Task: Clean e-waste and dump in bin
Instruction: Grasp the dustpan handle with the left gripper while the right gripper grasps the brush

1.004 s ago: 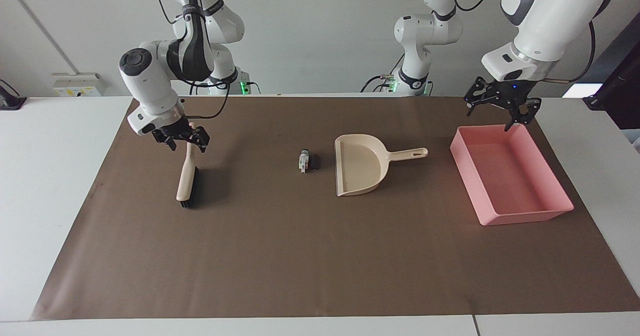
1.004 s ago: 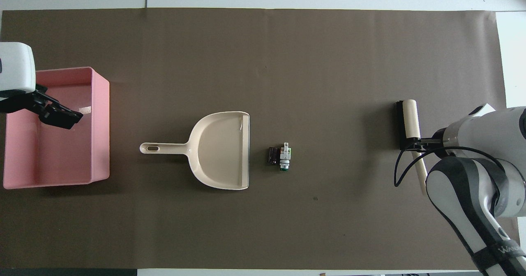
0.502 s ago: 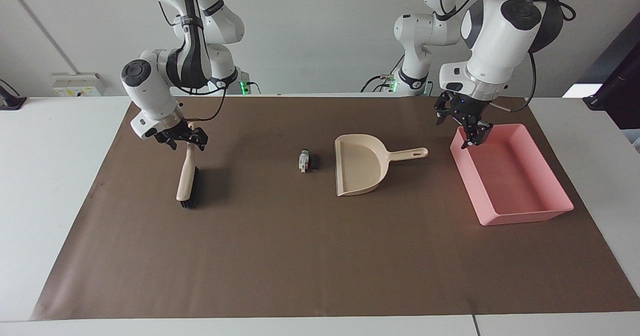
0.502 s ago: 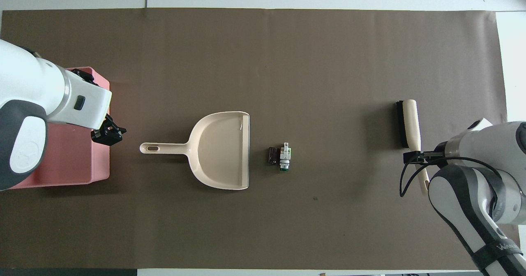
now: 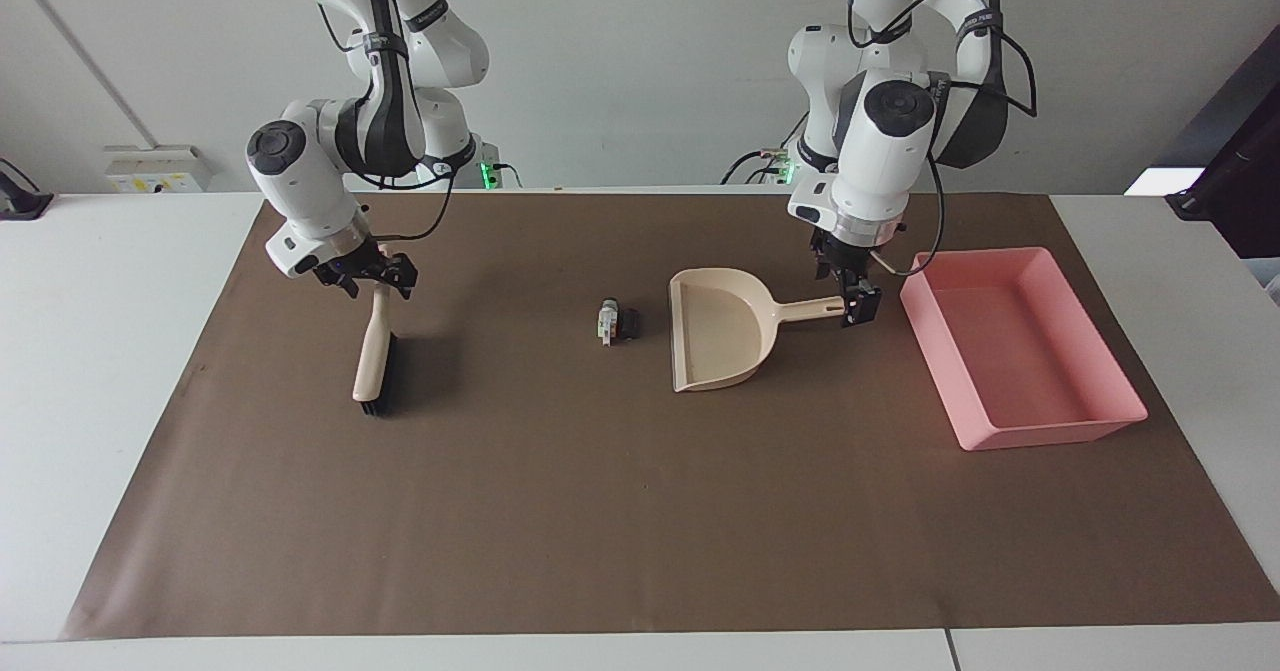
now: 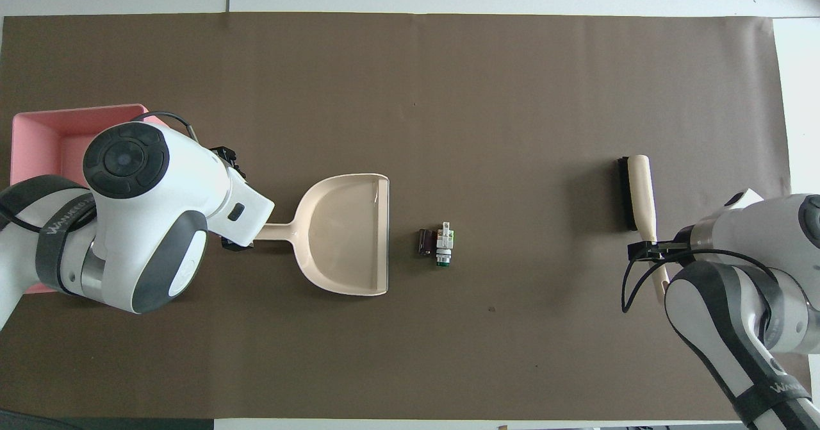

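Note:
I expect the e-waste (image 6: 438, 243) to slide out when I tip the beige dustpan over the bin, because the dustpan has a smooth bottom and front opening (image 6: 382, 234).
The e-waste (image 5: 615, 323) (image 6: 439, 245), a whitish bit with a green mark and a stubby black bit, lies on the brown mat beside the open mouth of the beige dustpan (image 5: 720, 336) (image 6: 346, 234). My left gripper (image 5: 846, 293) is open, well above the tip of the dustpan's handle, not yet down around it. The pink bin (image 5: 1050, 431) (image 6: 38, 129) sits at the left arm's end of the table, with nothing visible in it. My right gripper (image 5: 368, 276) (image 6: 653, 247) straddles the beige handle of a black-bristled brush (image 5: 372, 371) (image 6: 637, 193) that lies on the mat.
A brown mat (image 5: 600, 511) covers most of the white table. In the overhead view the left arm's wrist hides part of the bin and the end of the dustpan's handle.
The left arm swung from over the bin to above the tip of the dustpan's handle. The right gripper stayed at the brush handle, shifting slightly along it.

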Tool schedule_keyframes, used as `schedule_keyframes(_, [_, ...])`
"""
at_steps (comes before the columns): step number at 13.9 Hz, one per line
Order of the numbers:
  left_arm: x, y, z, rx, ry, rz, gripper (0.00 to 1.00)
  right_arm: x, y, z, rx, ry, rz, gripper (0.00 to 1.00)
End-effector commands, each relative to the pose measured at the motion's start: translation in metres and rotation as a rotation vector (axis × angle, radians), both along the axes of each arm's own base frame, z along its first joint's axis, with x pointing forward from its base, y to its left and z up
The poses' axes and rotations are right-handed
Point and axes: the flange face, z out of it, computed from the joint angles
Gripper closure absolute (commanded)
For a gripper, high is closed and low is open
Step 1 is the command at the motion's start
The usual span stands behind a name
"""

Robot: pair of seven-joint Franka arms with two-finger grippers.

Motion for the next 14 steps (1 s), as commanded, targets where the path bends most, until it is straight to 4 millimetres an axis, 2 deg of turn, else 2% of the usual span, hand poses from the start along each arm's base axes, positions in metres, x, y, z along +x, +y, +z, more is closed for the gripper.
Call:
schedule_keyframes(1, [-0.020,-0.008,-0.034,0.025,-0.023,-0.064,0.04,-0.006,0.001,0.004,0.015,-0.024,0.026,0.57])
schedule_keyframes(2, [-0.025,-0.008,-0.044,0.027,-0.028,-0.074,0.04,-0.006,0.001,0.004,0.015,-0.024,0.026,0.70])
schedule_keyframes(3, [-0.032,-0.011,-0.055,0.028,-0.024,-0.085,0.05,-0.005,0.001,0.005,0.014,-0.025,0.017,0.90])
schedule_keyframes(4, [-0.035,-0.014,-0.058,0.025,-0.027,-0.087,0.05,-0.004,0.001,0.005,0.014,-0.027,0.008,1.00])
schedule_keyframes(6, [-0.039,-0.019,-0.063,0.029,-0.032,-0.096,0.05,-0.003,0.002,0.005,0.013,-0.027,0.008,1.00])
schedule_keyframes(8, [-0.044,-0.016,-0.071,0.038,-0.024,-0.101,0.05,0.002,0.007,0.011,0.010,-0.030,-0.004,1.00])
schedule_keyframes(10, [-0.050,-0.014,-0.076,0.044,-0.013,-0.104,0.07,0.013,0.038,0.028,0.007,-0.018,-0.004,1.00])
schedule_keyframes(12, [-0.050,-0.014,-0.076,0.043,-0.015,-0.104,0.08,0.023,0.079,0.050,-0.008,0.006,-0.039,1.00])
schedule_keyframes(14, [-0.049,-0.015,-0.076,0.040,-0.020,-0.105,0.15,0.024,0.119,0.057,-0.019,0.009,-0.049,1.00])
